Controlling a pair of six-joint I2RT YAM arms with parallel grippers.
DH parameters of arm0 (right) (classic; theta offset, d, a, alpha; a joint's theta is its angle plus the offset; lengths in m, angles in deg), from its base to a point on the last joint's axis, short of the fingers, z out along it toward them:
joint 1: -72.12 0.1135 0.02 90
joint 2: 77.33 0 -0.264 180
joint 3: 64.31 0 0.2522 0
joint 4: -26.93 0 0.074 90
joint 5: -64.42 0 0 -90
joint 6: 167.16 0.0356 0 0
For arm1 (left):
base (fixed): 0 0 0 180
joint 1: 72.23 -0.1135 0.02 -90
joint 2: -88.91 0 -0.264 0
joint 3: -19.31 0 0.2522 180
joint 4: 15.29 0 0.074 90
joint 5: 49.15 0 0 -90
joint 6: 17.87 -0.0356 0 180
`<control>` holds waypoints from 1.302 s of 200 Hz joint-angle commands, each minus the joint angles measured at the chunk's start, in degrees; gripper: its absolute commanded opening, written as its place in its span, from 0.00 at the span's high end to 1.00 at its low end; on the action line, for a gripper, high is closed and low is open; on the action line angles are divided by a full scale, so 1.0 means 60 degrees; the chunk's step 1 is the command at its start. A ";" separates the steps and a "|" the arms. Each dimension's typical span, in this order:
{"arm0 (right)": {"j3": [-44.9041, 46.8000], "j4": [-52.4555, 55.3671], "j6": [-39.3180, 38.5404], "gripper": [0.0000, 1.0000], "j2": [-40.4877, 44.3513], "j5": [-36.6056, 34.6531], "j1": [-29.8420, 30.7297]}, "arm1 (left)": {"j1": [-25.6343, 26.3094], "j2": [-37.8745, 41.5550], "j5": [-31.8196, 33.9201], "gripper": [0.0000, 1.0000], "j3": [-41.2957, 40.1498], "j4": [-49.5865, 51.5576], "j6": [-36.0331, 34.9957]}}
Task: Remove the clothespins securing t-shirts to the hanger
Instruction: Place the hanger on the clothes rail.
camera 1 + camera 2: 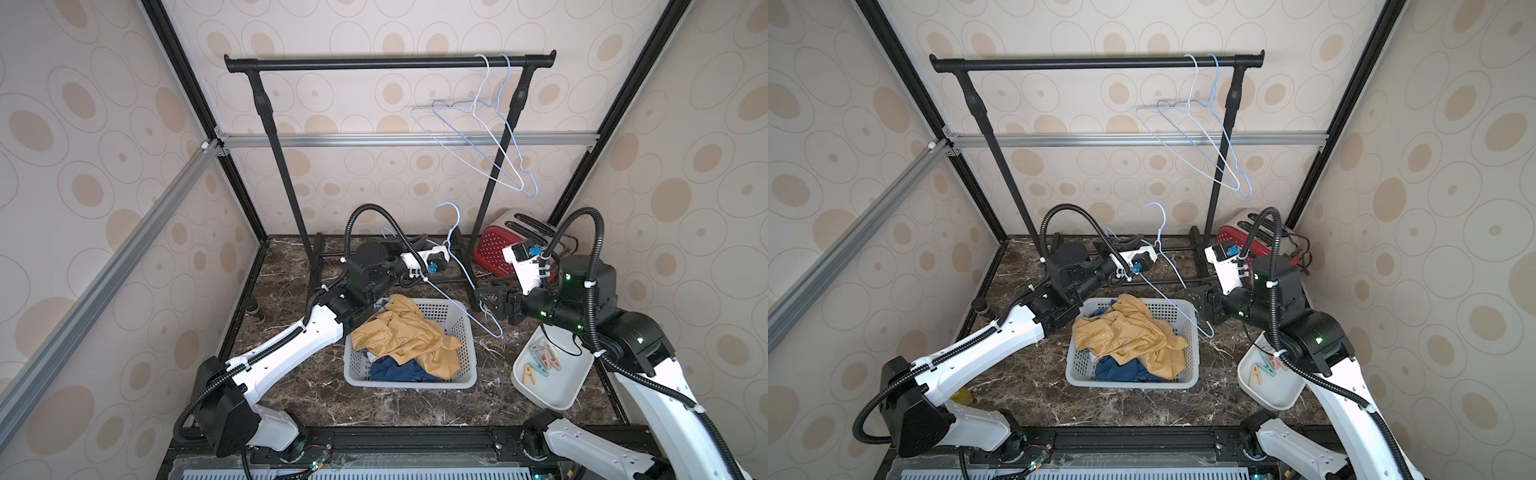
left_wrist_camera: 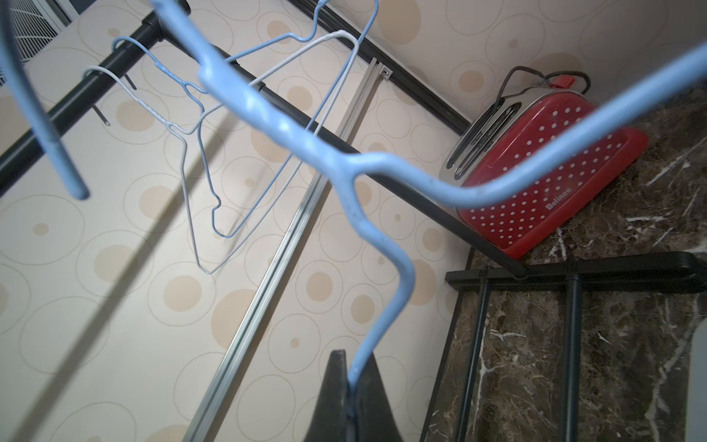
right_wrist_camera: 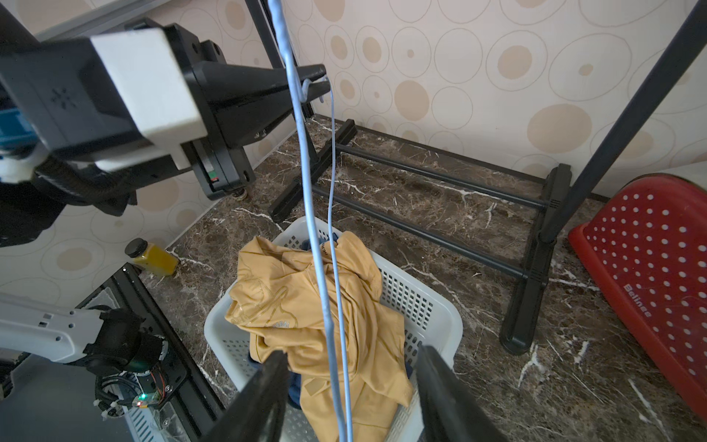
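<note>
My left gripper is holding the empty light-blue hanger (image 1: 449, 243) far from the rail's hangers. So next my right gripper grabs its lower corner (image 1: 499, 329) and hangs it beside them.
My left gripper (image 2: 350, 367) is shut on the shoulder wire of a light-blue hanger (image 2: 382, 160) and holds it above the basket. The wire is bare. The hanger's lower wires (image 3: 306, 160) run between the fingers of my right gripper (image 3: 354, 352), which stands open and touches neither wire. In both top views that right gripper (image 1: 484, 301) sits right of the basket. A mustard-yellow t-shirt (image 1: 411, 332) lies crumpled in the basket on top of a navy one (image 1: 395, 370). Several clothespins (image 1: 542, 357), pink, teal and yellow, lie in the white tray (image 1: 544, 401) under my right arm.
The grey basket (image 1: 409, 382) stands mid-table. A black garment rail (image 1: 374, 63) stands behind it with two empty wire hangers (image 1: 494, 124) at its right end. A red dotted toaster (image 1: 498, 245) sits in the back right corner. By the left wall stands a small yellow bottle (image 3: 155, 258).
</note>
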 commanded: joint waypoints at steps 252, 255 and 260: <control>0.0321 -0.0196 -0.0130 0.81 -0.0311 0.0500 0.0117 | -0.0747 0.0297 -0.0760 1.00 0.0061 0.0167 0.1758; 0.0307 -0.0196 -0.0134 0.82 -0.0327 0.0501 0.0117 | -0.0747 0.0297 -0.0774 1.00 0.0056 0.0167 0.1773; 0.0291 -0.0197 -0.0146 0.84 -0.0356 0.0515 0.0128 | -0.0735 0.0285 -0.0790 1.00 0.0065 0.0168 0.1783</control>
